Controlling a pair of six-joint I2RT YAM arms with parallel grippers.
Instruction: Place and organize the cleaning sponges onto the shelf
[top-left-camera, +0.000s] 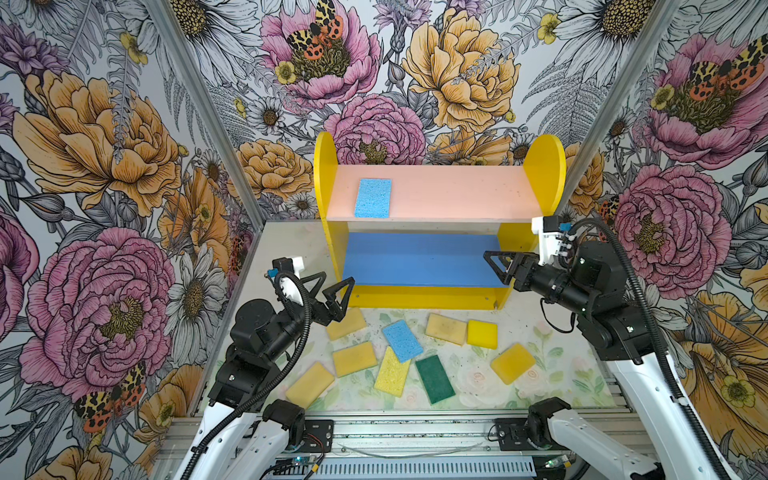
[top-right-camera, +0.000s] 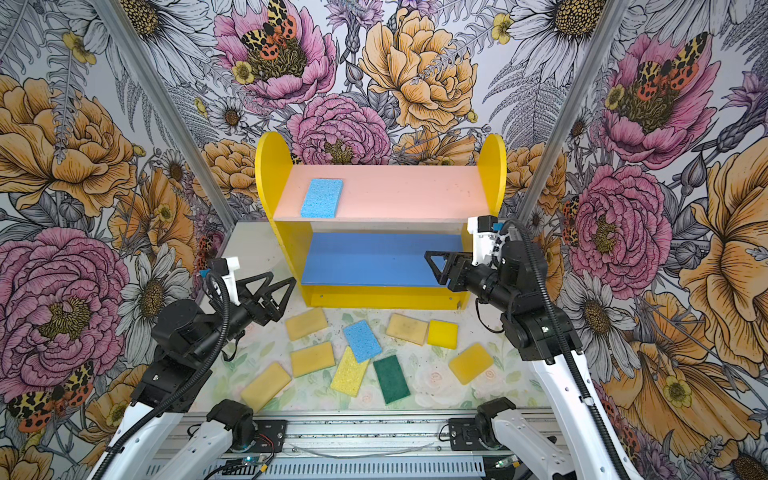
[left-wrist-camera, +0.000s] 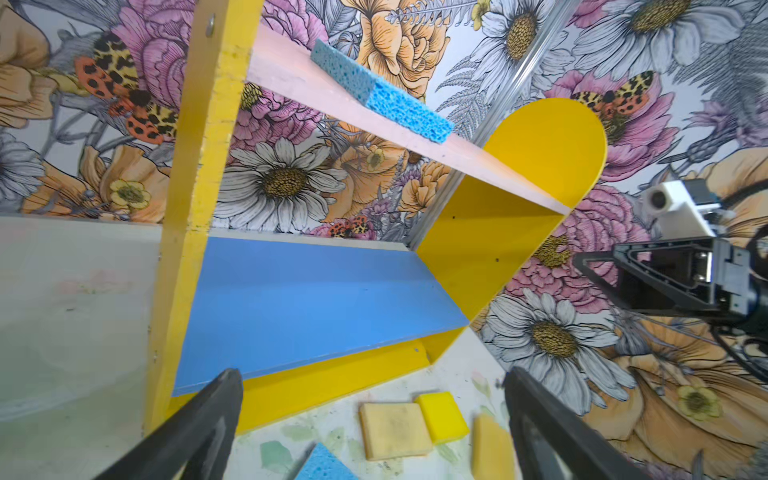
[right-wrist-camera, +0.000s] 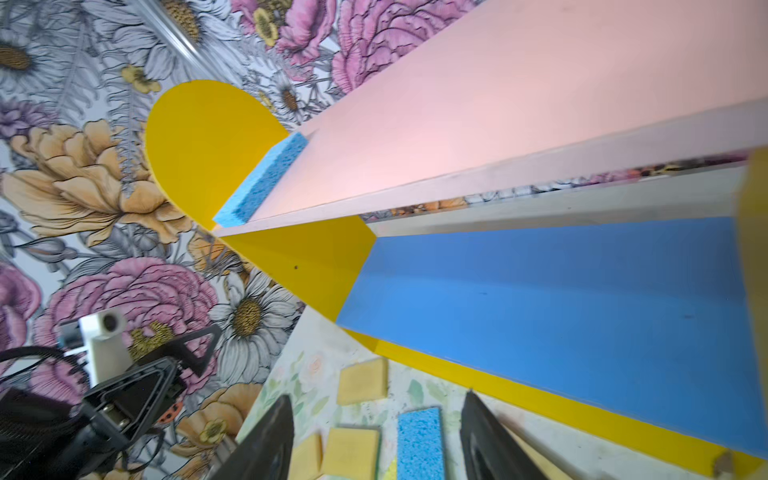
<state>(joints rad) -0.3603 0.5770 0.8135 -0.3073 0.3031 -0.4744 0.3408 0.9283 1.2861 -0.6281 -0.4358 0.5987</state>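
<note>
The light blue sponge (top-left-camera: 373, 198) on the pink upper board stops short of the yellow side panel. I need to push it up against the panel (top-left-camera: 328, 192) with my right gripper first.
The shelf (top-left-camera: 449, 191) stands at the back, with one light blue sponge (top-left-camera: 372, 198) lying flat at the left of its pink upper board; the blue lower board (top-left-camera: 419, 259) is bare. Several cleaning sponges lie on the table in front: a light blue one (top-left-camera: 402, 340), a dark green one (top-left-camera: 435, 379), a pale yellow one (top-left-camera: 392, 372), a bright yellow one (top-left-camera: 482, 333) and tan ones (top-left-camera: 354, 358). My left gripper (top-left-camera: 337, 277) hangs open by the shelf's left front corner, holding nothing. By the lower board's right end, my right gripper (top-left-camera: 492, 259) is open and empty.
Flowered walls close in the table on three sides. A metal rail (top-left-camera: 415, 432) with both arm bases runs along the front edge. The shelf's yellow side panels (top-left-camera: 544, 166) rise above the pink board.
</note>
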